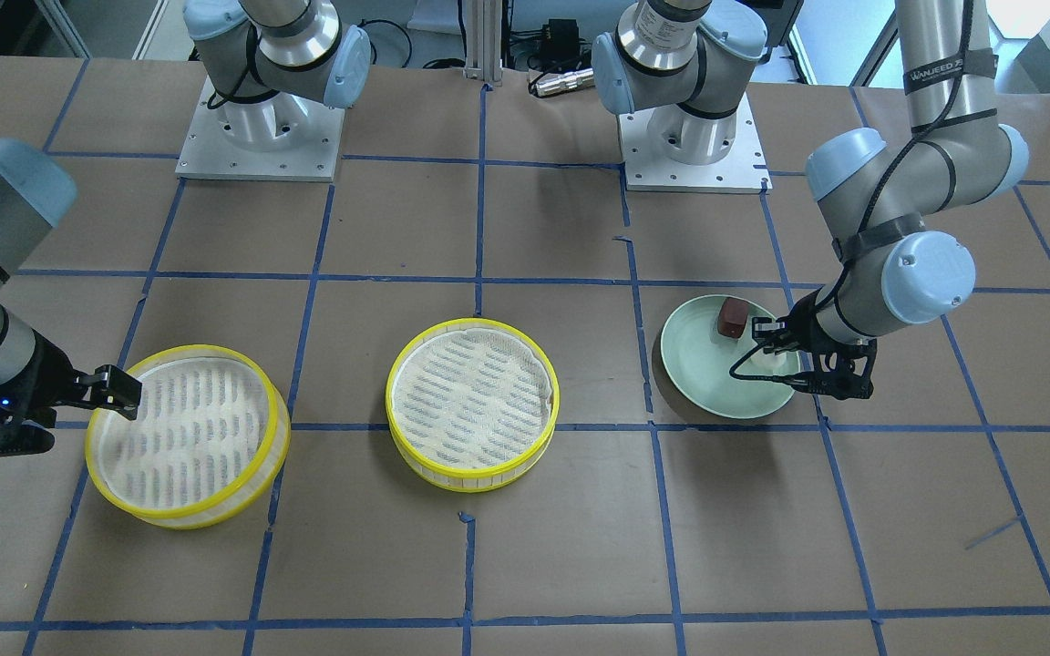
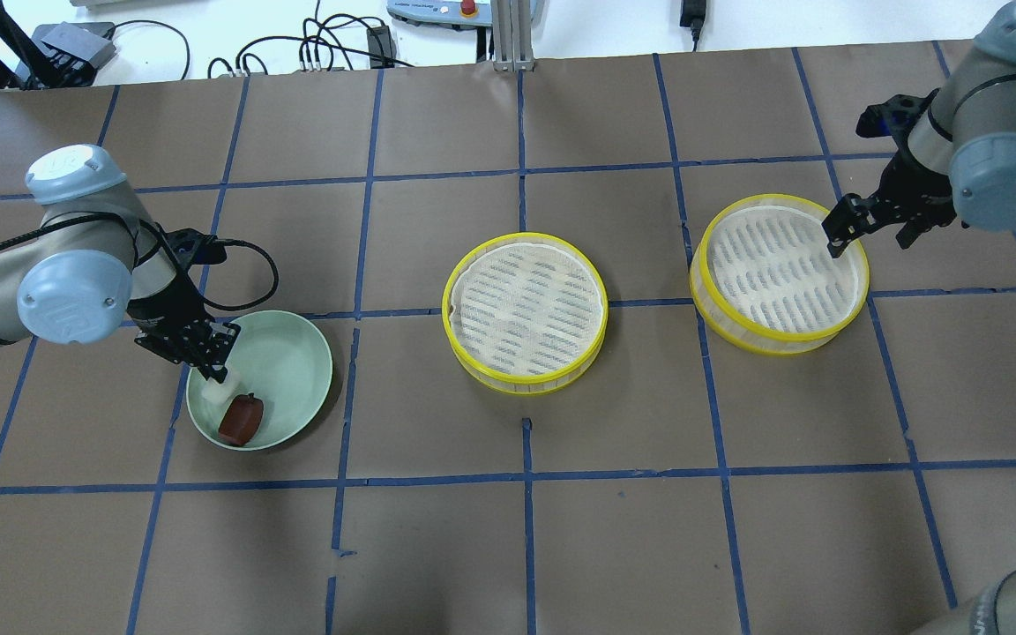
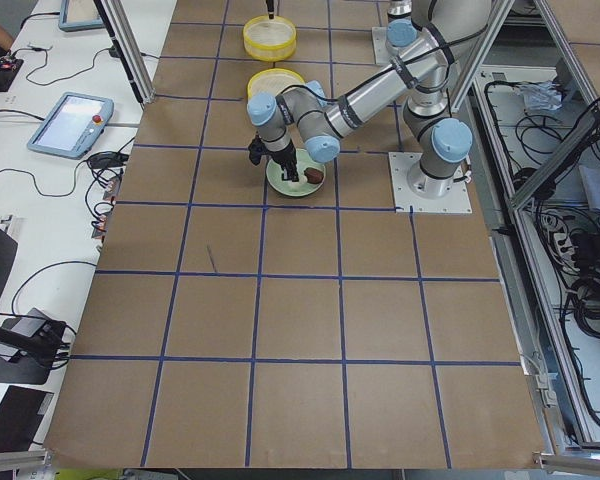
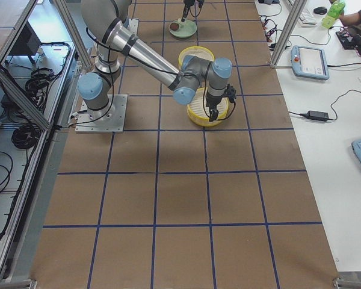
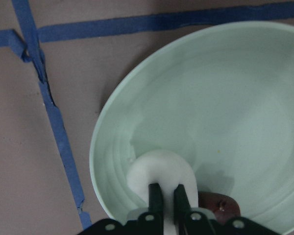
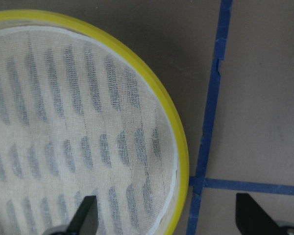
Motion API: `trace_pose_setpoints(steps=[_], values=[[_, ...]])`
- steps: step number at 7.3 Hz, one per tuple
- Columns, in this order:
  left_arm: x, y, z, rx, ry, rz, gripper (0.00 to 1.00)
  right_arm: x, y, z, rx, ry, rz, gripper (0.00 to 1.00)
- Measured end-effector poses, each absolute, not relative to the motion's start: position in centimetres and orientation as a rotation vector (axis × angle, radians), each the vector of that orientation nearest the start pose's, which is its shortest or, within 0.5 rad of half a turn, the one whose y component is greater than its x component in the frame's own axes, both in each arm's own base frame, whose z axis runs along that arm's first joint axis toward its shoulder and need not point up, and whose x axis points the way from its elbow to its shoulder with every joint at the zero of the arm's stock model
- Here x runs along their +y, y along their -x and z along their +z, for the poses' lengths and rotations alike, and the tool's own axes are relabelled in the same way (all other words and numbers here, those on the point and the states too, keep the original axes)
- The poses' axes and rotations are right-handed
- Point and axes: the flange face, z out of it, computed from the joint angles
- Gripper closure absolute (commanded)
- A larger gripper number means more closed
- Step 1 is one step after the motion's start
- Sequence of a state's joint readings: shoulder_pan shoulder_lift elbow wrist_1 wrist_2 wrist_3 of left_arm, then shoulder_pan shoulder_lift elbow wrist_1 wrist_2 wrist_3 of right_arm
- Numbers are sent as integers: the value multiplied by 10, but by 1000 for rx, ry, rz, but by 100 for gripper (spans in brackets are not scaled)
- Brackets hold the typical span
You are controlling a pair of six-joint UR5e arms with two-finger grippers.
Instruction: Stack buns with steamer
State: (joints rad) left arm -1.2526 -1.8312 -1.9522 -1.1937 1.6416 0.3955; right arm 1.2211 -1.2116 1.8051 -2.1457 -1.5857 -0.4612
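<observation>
I expect the tray at my right gripper (image 1: 191, 435) to rest on the middle tray's rim (image 1: 473, 472) when I lower it, because both steamer trays have matching yellow rims.
A white bun (image 2: 211, 389) and a glossy reddish-brown bun (image 2: 240, 418) lie in a pale green plate (image 2: 287, 357) at the left. My left gripper (image 2: 215, 369) reaches down into the plate; in the left wrist view its fingers (image 5: 155, 196) stand close together, pinching the top of the white bun (image 5: 157, 169), with the brown bun (image 5: 218, 203) beside it. Two yellow-rimmed steamer trays lined with white cloth stand apart: one in the middle (image 2: 526, 309), one at the right (image 2: 777, 273). My right gripper (image 6: 169, 218) is open and straddles the right tray's rim (image 6: 179, 147).
The table is brown paper with a blue tape grid (image 2: 521, 172). Both arm bases (image 1: 261, 137) stand at the table's robot side. Cables and boxes (image 2: 332, 44) lie beyond the far edge.
</observation>
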Motion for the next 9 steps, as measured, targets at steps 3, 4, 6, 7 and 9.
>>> trace_pose_setpoints(steps=[3, 4, 6, 7, 9], values=[[-538, -10, 263, 3309, -25, 320, 100, -580, 72, 221, 3148, 151, 34, 80], [-545, 18, 275, 3390, 66, 293, 100, -579, 71, 219, 3147, 149, 39, 84], [-546, 107, 275, 3593, 271, 374, 99, -580, 72, 222, 3153, 123, 29, 92], [-546, 145, 269, 3701, 360, 468, 91, -583, 73, 228, 3158, 104, 10, 92], [-546, 186, 254, 3759, 435, 624, 21, -590, 73, 249, 3168, 64, -35, 92]])
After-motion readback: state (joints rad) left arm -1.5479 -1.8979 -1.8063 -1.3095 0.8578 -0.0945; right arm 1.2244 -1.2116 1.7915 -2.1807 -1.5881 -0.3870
